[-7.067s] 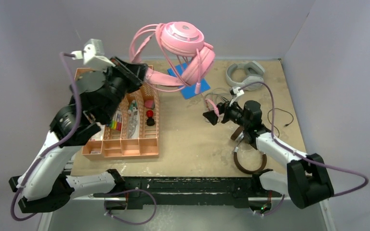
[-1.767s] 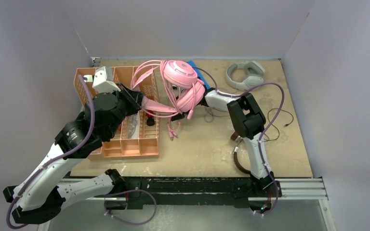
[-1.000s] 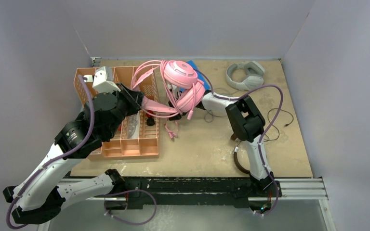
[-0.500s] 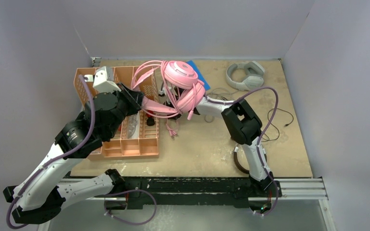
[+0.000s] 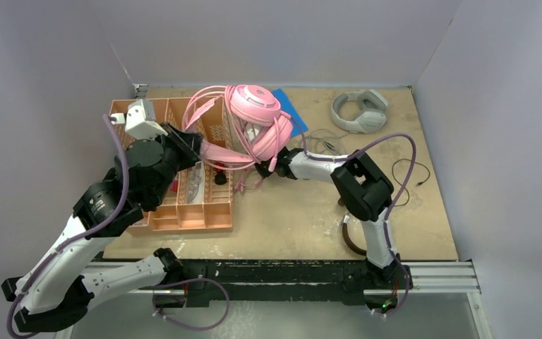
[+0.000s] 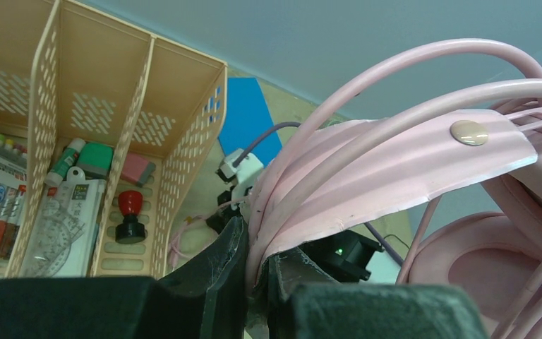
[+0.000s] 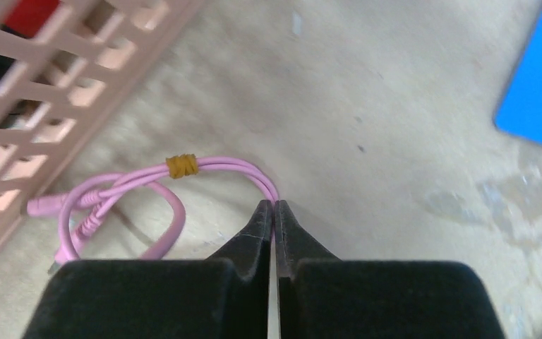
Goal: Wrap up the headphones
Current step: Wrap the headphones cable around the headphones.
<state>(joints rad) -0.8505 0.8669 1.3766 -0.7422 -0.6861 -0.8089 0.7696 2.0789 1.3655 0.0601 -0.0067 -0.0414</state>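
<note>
I should move the ear cups (image 5: 274, 138), which hang over my right gripper at the pink cable, over the organizer (image 5: 217, 129) with my left gripper before the cable comes up.
The pink headphones (image 5: 257, 120) hang above the table's back middle. My left gripper (image 5: 196, 147) is shut on their pink headband (image 6: 409, 162), which the left wrist view shows pinched between the jaws of the left gripper (image 6: 255, 248). The pink cable (image 5: 243, 180) trails down to the table beside the organizer. My right gripper (image 5: 262, 169) reaches under the ear cups, and in the right wrist view the right gripper (image 7: 274, 205) is shut on a loop of the pink cable (image 7: 219, 164), near its yellow-brown tie (image 7: 181, 165). A light-grey headset (image 5: 358, 111) lies back right. A brown headset (image 5: 356, 241) lies partly behind the right arm.
A peach organizer tray (image 5: 183, 212) with pens and stamps stands at the left, close to the cable. A blue sheet (image 5: 291, 113) lies under the pink headphones. A thin black cable (image 5: 406, 173) sprawls at the right. Walls enclose three sides.
My right gripper has slid left under the pink headphones and closed on the pink cable. The left arm has carried the headphones slightly left.
</note>
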